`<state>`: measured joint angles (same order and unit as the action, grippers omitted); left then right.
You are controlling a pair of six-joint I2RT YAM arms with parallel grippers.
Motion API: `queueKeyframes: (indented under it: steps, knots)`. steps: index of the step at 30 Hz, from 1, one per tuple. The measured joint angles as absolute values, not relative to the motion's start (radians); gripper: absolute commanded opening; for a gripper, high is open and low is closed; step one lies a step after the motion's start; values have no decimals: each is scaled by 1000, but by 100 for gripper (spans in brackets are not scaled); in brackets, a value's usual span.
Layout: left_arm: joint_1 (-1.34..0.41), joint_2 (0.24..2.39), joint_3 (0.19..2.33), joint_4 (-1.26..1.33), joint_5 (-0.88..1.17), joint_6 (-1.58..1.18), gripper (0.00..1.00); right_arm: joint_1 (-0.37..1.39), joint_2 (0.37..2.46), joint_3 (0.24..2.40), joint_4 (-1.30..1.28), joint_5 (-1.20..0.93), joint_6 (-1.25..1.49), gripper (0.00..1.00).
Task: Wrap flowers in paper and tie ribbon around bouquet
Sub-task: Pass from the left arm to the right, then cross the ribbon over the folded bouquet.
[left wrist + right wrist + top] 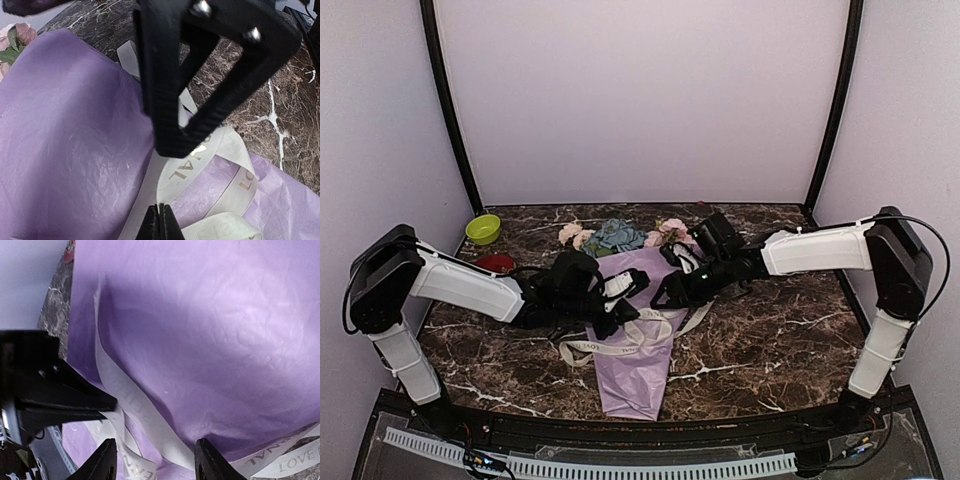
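Observation:
Next, I open my left gripper, because it is pinning a fold of the slack ribbon [172, 179], while my right gripper pulls the ribbon's strand [172, 445] toward the flowers. Then my left gripper should pinch the crossing.
The bouquet [638, 345] lies on the marble table as a lilac paper [70, 140] cone, tip toward the near edge. Its flowers [618, 237] show pink, cream and blue heads at the far end. The cream ribbon [620, 345] loops loosely across the cone's middle. My left gripper [160, 222] hangs over the cone's left side, shut, with a fold of the ribbon [200, 167] running into its tips. My right gripper [157, 460] is open above the cone, a ribbon [135, 402] strand passing between its fingers [105, 462]. The two grippers stand close together.
A green bowl [483, 229] and a red cup [496, 263] sit at the far left of the table. The right gripper's black finger frame [200, 75] fills the upper left wrist view. Walls close in on three sides.

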<state>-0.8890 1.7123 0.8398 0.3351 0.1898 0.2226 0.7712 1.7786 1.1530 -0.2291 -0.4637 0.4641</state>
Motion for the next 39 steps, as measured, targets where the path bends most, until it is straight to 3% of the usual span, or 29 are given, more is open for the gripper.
queueKeyframes:
  steps: [7, 11, 13, 17, 19, 28, 34, 39]
  knots:
    - [-866, 1717, 841, 348, 221, 202, 0, 807, 1774, 1094, -216, -456, 460, 47]
    - [-856, 1720, 843, 350, 230, 197, 0, 817, 1757, 1053, -172, -480, 477, 11]
    - [-854, 1723, 846, 349, 233, 197, 6, 818, 1756, 1042, -155, -485, 484, 0]
    - [-854, 1727, 859, 337, 246, 216, 44, 817, 1756, 1042, -144, -471, 496, 0]
    - [-849, 1726, 873, 316, 247, 222, 56, 815, 1756, 1052, -157, -452, 495, 0]
    - [-781, 1644, 901, 238, 258, 220, 64, 794, 1768, 1148, -210, -402, 480, 0]
    - [-784, 1613, 896, 210, 346, 374, 71, 768, 1805, 1219, -241, -384, 474, 0]
    - [-784, 1636, 904, 165, 393, 536, 71, 752, 1861, 1302, -272, -376, 456, 0]
